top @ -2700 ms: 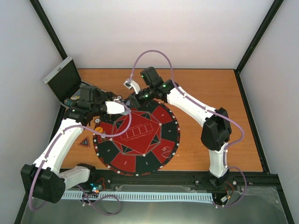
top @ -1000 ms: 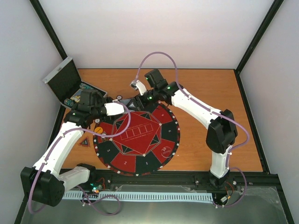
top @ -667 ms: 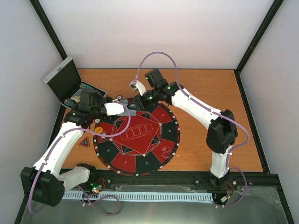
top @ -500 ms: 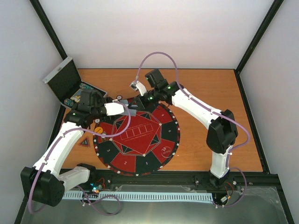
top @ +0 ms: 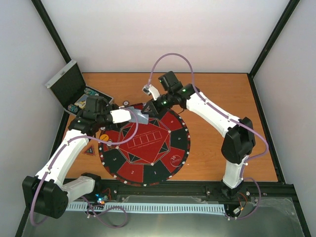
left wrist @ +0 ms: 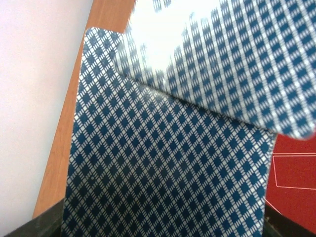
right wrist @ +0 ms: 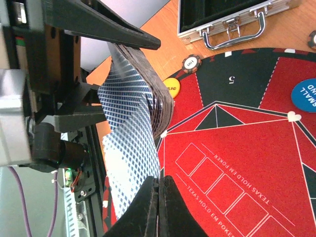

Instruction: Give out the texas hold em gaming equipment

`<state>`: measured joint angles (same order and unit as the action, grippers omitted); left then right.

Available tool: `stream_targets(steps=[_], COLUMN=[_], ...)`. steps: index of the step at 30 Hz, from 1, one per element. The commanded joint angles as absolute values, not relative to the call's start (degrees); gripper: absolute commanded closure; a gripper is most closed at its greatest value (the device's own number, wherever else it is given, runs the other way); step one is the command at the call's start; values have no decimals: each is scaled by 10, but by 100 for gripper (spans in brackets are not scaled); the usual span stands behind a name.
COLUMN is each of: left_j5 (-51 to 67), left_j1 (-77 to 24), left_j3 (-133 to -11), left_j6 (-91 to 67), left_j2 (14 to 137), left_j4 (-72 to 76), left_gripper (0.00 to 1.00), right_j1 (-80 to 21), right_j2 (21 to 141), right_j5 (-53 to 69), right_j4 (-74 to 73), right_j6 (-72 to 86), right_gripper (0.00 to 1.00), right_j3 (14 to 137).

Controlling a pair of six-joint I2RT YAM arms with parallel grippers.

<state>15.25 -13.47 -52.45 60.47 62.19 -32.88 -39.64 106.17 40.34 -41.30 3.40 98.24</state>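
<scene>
My left gripper should move back before my right gripper swings to the mat's near rim (top: 115, 164), because the deck in my left gripper (right wrist: 148, 84) crowds the card's way there.
My left gripper (top: 129, 115) holds a deck of blue-checked playing cards (left wrist: 168, 173) over the far left rim of the round red-and-black mat (top: 163, 153). The deck (right wrist: 159, 101) also shows edge-on in the right wrist view, between the left arm's black fingers (right wrist: 98, 24). My right gripper (right wrist: 158, 181) is shut on the top card (right wrist: 126, 158), which is slid partway off the deck and bowed. That same card (left wrist: 222, 59) crosses the top of the left wrist view. The left gripper's own jaws are just visible at the bottom corners of that view.
An open silver case (top: 66, 86) stands at the far left corner, with chips (top: 89, 94) beside it. A yellow button (right wrist: 171, 87), a dark chip (right wrist: 190, 62) and a blue button (right wrist: 303, 94) lie at the mat's edge. A dark triangular marker (top: 89, 150) sits left of the mat.
My right gripper has closed on the top card and drawn back to the right, sliding the card partway off the deck. The left arm has stayed put with the deck.
</scene>
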Motion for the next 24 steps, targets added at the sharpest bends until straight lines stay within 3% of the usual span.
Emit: stream_targets(steps=[1, 16, 24], left_j5=[151, 93, 92], left_j1=[-139, -136, -46], left_j3=[-523, -460, -407], left_j6=[578, 347, 285], left_j2=[611, 554, 494], left_j4=[-312, -305, -255], left_gripper=[37, 37, 37], right_j1=[-386, -361, -406], right_j2=[1027, 935, 909], right_j5=[416, 197, 159], right_j4=[-443, -391, -259], right_j6=[9, -27, -40], right_gripper=[97, 97, 97], right_j3=[999, 933, 825])
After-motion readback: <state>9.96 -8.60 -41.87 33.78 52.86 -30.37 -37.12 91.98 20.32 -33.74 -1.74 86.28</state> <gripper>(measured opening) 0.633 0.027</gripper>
